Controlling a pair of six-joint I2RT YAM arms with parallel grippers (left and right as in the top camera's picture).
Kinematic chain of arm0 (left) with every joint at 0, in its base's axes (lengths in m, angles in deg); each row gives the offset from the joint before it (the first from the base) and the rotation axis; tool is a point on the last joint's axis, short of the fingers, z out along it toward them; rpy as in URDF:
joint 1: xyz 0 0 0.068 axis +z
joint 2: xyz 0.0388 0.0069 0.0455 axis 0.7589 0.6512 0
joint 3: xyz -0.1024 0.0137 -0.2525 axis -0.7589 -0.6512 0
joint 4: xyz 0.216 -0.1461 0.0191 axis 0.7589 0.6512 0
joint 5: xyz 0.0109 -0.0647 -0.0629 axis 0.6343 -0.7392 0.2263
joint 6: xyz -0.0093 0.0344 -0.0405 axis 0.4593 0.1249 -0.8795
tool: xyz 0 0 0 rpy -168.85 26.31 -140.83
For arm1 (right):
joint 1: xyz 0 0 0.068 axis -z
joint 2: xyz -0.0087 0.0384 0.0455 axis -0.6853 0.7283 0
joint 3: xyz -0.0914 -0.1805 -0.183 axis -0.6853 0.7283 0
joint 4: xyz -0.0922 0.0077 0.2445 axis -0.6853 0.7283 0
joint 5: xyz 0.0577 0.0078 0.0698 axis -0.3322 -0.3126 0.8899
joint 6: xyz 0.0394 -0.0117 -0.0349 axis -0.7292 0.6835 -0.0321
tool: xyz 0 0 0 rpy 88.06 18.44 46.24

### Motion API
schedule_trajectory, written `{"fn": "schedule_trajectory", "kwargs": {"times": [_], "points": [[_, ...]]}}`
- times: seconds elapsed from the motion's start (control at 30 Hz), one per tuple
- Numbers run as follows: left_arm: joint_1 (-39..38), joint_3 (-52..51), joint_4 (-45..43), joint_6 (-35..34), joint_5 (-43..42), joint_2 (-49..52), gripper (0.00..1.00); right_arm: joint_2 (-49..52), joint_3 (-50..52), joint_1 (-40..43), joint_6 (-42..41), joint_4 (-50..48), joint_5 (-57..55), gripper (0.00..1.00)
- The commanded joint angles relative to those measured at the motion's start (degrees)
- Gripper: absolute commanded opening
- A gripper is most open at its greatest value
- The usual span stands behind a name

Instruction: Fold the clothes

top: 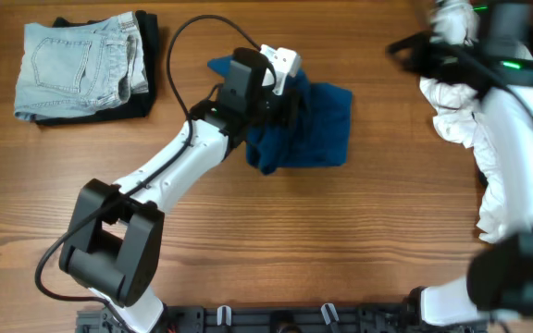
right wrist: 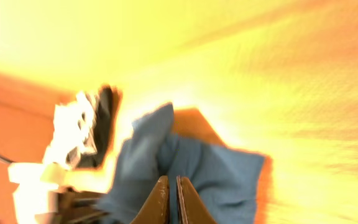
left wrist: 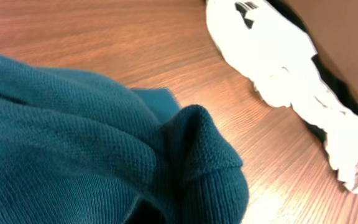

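I should bring my right gripper back, since the deep-blue garment lies bunched (top: 272, 148) under my left gripper, then take its upper layer (top: 314, 104) and pull it open before folding.
The deep-blue garment (top: 317, 129) lies bunched at the table's middle. My left gripper (top: 280, 91) sits on its top-left part. In the left wrist view the blue knit (left wrist: 73, 143) fills the lower left of the frame and hides the fingers, which appear shut on a fold. My right gripper (top: 401, 46) is at the far right, raised and apart from the cloth. Its fingers (right wrist: 168, 183) are pressed together and empty, and the blue garment (right wrist: 222, 177) shows blurred beyond them. The white garment with black marks (top: 452, 111) lies crumpled at the right edge and shows in the left wrist view (left wrist: 272, 56). The denim shorts (top: 72, 65) lie folded at the far left.
A black garment (top: 146, 55) lies under the denim shorts. The left arm's black cable (top: 179, 46) loops above the table between the shorts and the blue garment. The right arm (top: 516, 157) stands over the white garment. Bare wood table (top: 340, 240) stretches along the front.
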Motion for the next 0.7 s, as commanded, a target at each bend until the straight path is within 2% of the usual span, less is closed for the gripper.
{"fn": "schedule_trajectory", "kwargs": {"times": [0.0, 0.23, 0.33, 0.4, 0.43, 0.5, 0.53, 0.67], "points": [[-2.9, 1.3, -3.2, -0.8, -0.3, 0.6, 0.04, -3.2, 0.0, 3.7, 0.1, 3.1, 1.2, 0.06], [-4.8, 1.3, -4.5, -0.8, 0.8, 1.4, 0.04, -2.7, 0.2, 5.0, 2.3, 6.3, 0.6, 0.05], [-5.8, 1.3, -6.0, -0.8, 0.8, 1.6, 0.12, -2.7, 0.2, 5.0, 2.2, 6.4, -0.6, 0.05], [-6.6, 1.3, -7.8, -0.8, 0.8, 1.9, 0.30, -2.7, 0.2, 5.0, 2.3, 6.4, -0.7, 0.05], [-7.1, 1.3, -9.1, -0.8, 0.8, 2.3, 0.43, -2.7, 0.2, 5.0, 2.3, 6.4, -0.7, 0.05], [-8.2, 1.3, -12.1, -0.8, 0.8, 3.0, 0.97, -2.7, 0.2, 5.0, 2.3, 6.3, -0.7, 0.05], [-8.6, 1.3, -13.4, -0.8, 0.8, 3.3, 1.00, -2.7, 0.2, 5.0, 2.4, 6.3, -0.8, 0.05], [-8.7, 1.4, -14.8, -1.2, 0.9, 3.6, 1.00, -2.7, 0.2, 5.2, 2.3, 6.2, -0.8, 0.05]]}}
